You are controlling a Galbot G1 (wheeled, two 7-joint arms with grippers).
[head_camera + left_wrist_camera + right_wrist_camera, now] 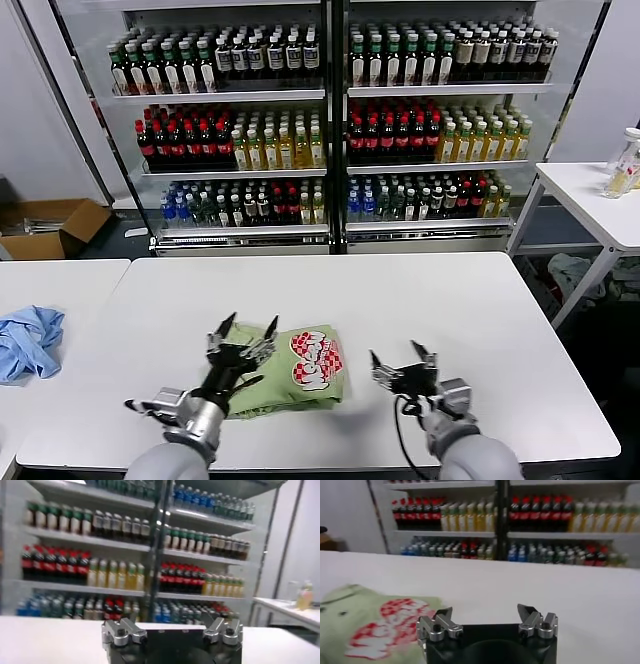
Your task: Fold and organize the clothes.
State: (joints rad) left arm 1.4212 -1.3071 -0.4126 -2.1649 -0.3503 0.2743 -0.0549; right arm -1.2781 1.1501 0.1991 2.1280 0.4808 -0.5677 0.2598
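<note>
I should pinch the checkered end [331,364] with my right gripper and pull the shirt toward that gripper's side, because the folded light green shirt [283,375] is off-centre under my left gripper.
The light green shirt [272,385] lies folded into a small bundle near the front edge of the white table [330,290], its red-and-white checkered print [317,362] facing up. My left gripper [245,330] hovers over the bundle's left part, fingers spread open and holding nothing. In the left wrist view the left gripper [172,630] points at the shelves with nothing between its jaws, and the shirt is out of view. My right gripper [402,360] is open just right of the shirt, apart from it. The right wrist view shows the right gripper [487,617] empty and the shirt [350,615] beside it.
A light blue garment [25,340] lies on the neighbouring table at the left. Drink shelves [330,120] stand behind the table. A side table [595,195] with a bottle is at the right, and a cardboard box [50,225] sits on the floor at the left.
</note>
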